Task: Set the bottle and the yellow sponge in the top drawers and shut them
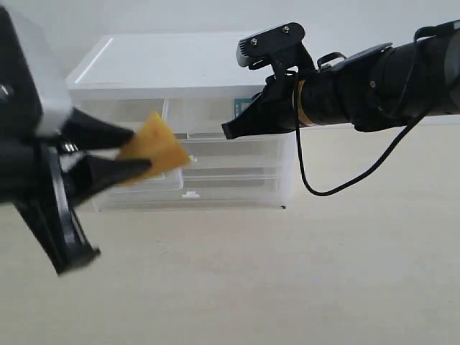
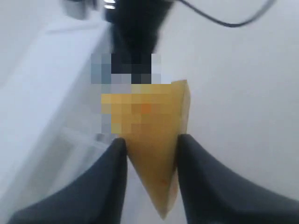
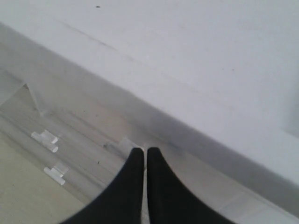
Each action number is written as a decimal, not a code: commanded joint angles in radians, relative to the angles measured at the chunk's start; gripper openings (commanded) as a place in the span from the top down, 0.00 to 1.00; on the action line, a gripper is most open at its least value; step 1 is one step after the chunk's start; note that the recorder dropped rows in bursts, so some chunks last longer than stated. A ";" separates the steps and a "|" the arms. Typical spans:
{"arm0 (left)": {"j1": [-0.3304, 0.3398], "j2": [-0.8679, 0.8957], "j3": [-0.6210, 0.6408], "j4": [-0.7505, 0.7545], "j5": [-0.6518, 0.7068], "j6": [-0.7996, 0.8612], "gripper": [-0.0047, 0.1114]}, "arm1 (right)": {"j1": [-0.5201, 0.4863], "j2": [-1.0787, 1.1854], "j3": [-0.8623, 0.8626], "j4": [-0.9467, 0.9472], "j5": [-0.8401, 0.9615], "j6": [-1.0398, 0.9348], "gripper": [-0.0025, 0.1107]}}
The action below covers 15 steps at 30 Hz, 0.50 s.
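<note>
The yellow sponge [image 1: 154, 149] is pinched in my left gripper's fingers, and the top drawer is pulled out. My left gripper should keep moving over that open drawer [image 1: 164, 180] and let go there.
My left gripper [image 1: 140, 149] looms in the left foreground, shut on the yellow sponge [image 1: 157, 146], an orange-yellow wedge. In the left wrist view the sponge [image 2: 154, 135] sits pinched between the two dark fingers of the left gripper [image 2: 152, 142], its tip pointing back between them. The sponge hangs in front of the left of the two top drawers [image 1: 129, 115], which seems pulled out. My right gripper [image 1: 227, 133] is shut and empty, with its tips at the front of the right top drawer [image 1: 277, 118]. In the right wrist view the right gripper [image 3: 145, 150] sits beside that drawer's small tab handle [image 3: 122, 143]. A teal patch [image 1: 241, 108] shows behind it; I cannot tell if that is the bottle.
The white-topped chest [image 1: 172, 61] stands at the back middle of a beige table [image 1: 287, 273]. Two full-width drawers [image 1: 237, 180] with white tab handles lie below the top pair. A black cable [image 1: 316, 188] loops down from the right arm.
</note>
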 commanded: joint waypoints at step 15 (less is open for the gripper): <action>0.344 0.432 -0.293 0.171 0.013 -0.128 0.93 | -0.003 -0.002 -0.004 0.001 -0.004 -0.003 0.98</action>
